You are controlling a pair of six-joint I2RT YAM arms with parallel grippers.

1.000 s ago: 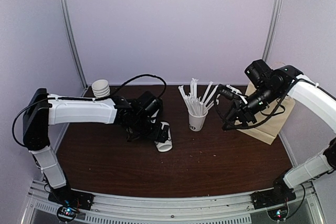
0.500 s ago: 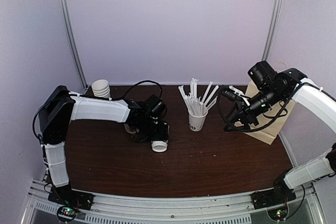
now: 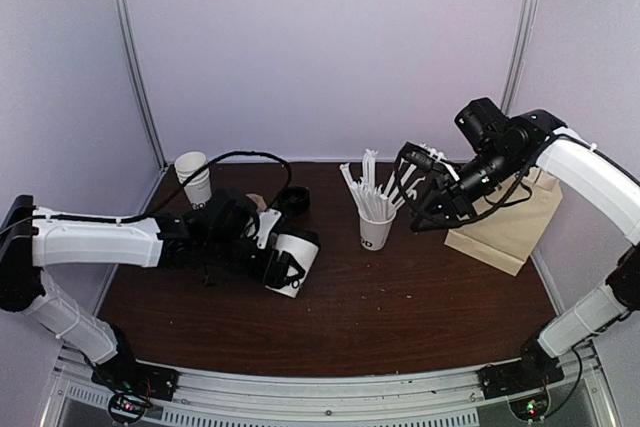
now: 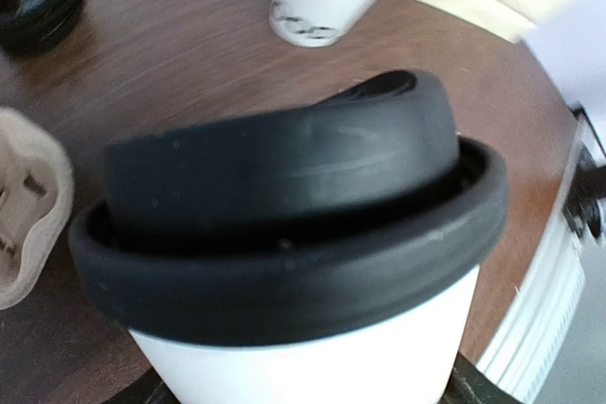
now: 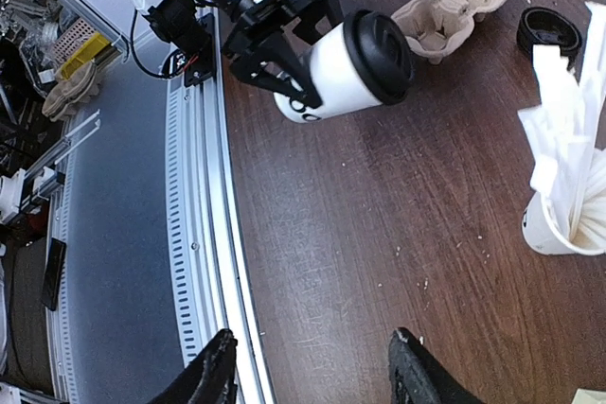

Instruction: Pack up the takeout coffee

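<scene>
Next, I take the white cup [image 3: 301,252] by the black lid with my right gripper before standing it upright, since my left gripper holds it tilted on its side.
The takeout coffee [image 3: 296,255] is a white cup with a black dome lid. It lies tilted on its side in my left gripper [image 3: 283,265], low over the table left of the middle. In the left wrist view the lid [image 4: 284,205] and white wall [image 4: 312,357] fill the frame. The right wrist view shows the cup [image 5: 331,73] clamped between the left fingers [image 5: 284,54], lid toward the right. My right gripper [image 3: 412,192] is open and empty in the air beside the straw cup; its view [image 5: 312,342] looks down on bare table by the near rail.
A lidless cup of white straws [image 3: 375,232] stands mid-table. A brown paper bag [image 3: 510,227] lies at the right. A stack of white cups [image 3: 195,179] stands back left. Black lids [image 3: 293,199] and a pulp cup carrier [image 5: 454,2] sit behind the left gripper.
My left arm has lifted the lidded cup, which lay on its side, and tipped its lid up. My right arm has swung left off the bag, toward the straw cup.
</scene>
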